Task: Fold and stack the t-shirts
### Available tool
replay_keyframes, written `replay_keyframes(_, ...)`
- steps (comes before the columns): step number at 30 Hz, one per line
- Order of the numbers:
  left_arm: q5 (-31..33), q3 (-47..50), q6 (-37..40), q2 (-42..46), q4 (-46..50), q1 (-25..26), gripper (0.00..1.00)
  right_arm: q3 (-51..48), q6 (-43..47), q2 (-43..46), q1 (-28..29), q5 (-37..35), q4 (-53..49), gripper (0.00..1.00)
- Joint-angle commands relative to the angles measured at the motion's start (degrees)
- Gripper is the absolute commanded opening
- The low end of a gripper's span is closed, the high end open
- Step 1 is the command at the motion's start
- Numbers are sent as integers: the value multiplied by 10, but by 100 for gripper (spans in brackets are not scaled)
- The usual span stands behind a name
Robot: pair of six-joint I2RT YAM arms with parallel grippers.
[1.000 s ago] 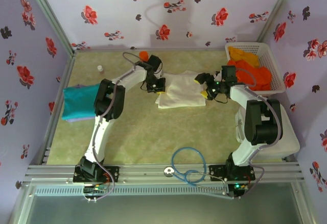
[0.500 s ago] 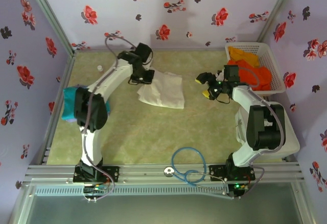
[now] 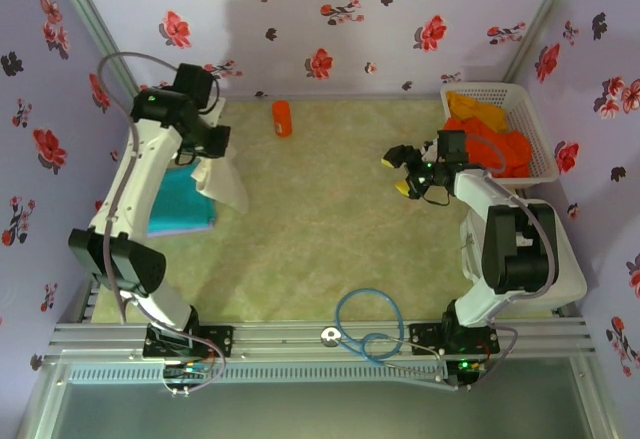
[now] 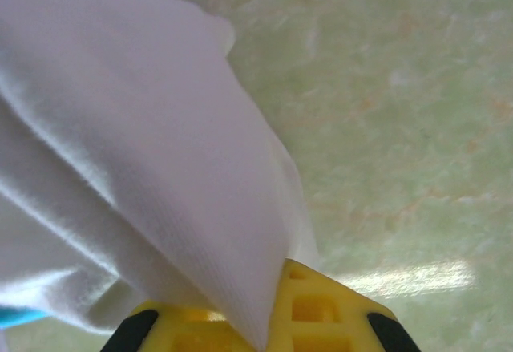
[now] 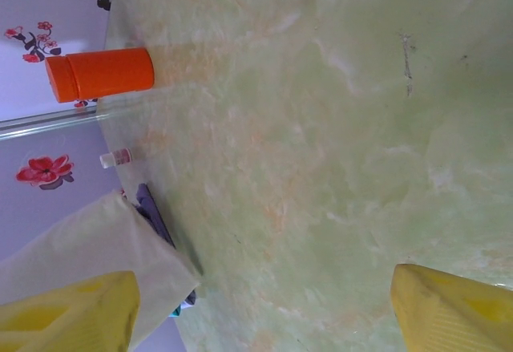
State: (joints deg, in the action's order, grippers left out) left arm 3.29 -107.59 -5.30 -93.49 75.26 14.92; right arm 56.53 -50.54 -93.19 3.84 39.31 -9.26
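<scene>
I should keep pulling the white t-shirt across with my left gripper, as it hangs folded over the flat teal t-shirt's edge (image 3: 209, 205), until it covers the teal t-shirt (image 3: 178, 202).
My left gripper (image 3: 208, 146) is shut on the folded white t-shirt (image 3: 227, 185), which hangs from it above the right edge of the folded teal t-shirt (image 3: 180, 204) at the table's left side. In the left wrist view the white cloth (image 4: 144, 151) runs down into the closed yellow fingers (image 4: 321, 320). My right gripper (image 3: 405, 171) stands open above bare table right of centre, its yellow fingertips (image 5: 453, 304) wide apart with nothing between them. Orange t-shirts (image 3: 490, 137) lie heaped in the white basket (image 3: 535, 109) at the back right.
An orange bottle (image 3: 282, 117) stands on the table near the back wall, left of centre; the right wrist view shows the orange bottle (image 5: 100, 74) and a small white bottle (image 5: 116, 158) below it in the picture. A blue cable loop (image 3: 370, 324) lies by the near rail.
The left arm has carried the white t-shirt from the middle of the table far to the left, over the teal t-shirt. The right gripper has stayed in place, open.
</scene>
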Motion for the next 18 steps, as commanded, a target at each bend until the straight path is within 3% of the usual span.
replay_keyframes(1, 8, -6, 44, 33, 39, -13, 0, -9, 4, -15, -3, 16, 12, 82)
replay_keyframes(18, 57, 21, 100, 63, 52, -98, 0, -15, 14, -20, -2, 18, -1, 82)
